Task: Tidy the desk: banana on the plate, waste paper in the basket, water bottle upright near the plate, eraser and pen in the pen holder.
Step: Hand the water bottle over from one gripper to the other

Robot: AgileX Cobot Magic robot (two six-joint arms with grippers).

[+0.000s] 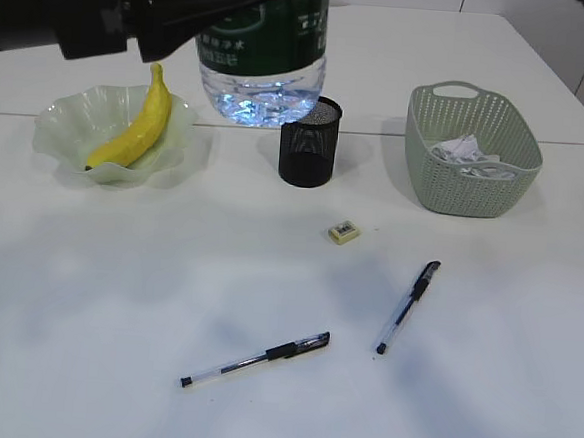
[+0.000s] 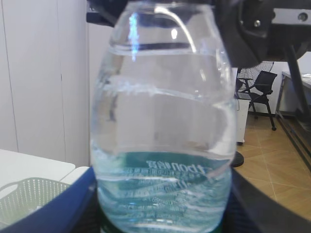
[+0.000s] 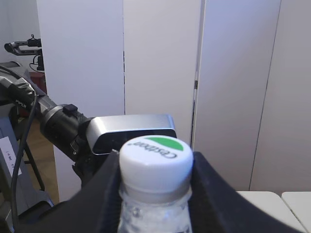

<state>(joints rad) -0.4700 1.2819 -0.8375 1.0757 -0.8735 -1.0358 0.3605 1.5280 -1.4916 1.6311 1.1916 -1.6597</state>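
Observation:
My right gripper needs to open and move away from the water bottle, off its neck (image 3: pixel 155 200), because both grippers are on the bottle. My left gripper will then stand the bottle near the plate.
The water bottle (image 1: pixel 263 67) hangs in the air above the table's back, its base just above the black mesh pen holder (image 1: pixel 309 145). My left gripper (image 2: pixel 160 206) is shut on the bottle's body (image 2: pixel 163 121). My right gripper (image 3: pixel 155 182) is shut on its white cap (image 3: pixel 155 158). The banana (image 1: pixel 133 128) lies on the pale green plate (image 1: pixel 53 127). Waste paper (image 1: pixel 467 156) lies in the green basket (image 1: pixel 469 196). The eraser (image 1: pixel 344 232) and two pens (image 1: pixel 257 359) (image 1: pixel 408 307) lie on the table.
A dark arm (image 1: pixel 136 13) fills the top left of the exterior view. The basket (image 2: pixel 29 199) also shows at the lower left of the left wrist view. A second table stands behind this one, with a seam between them.

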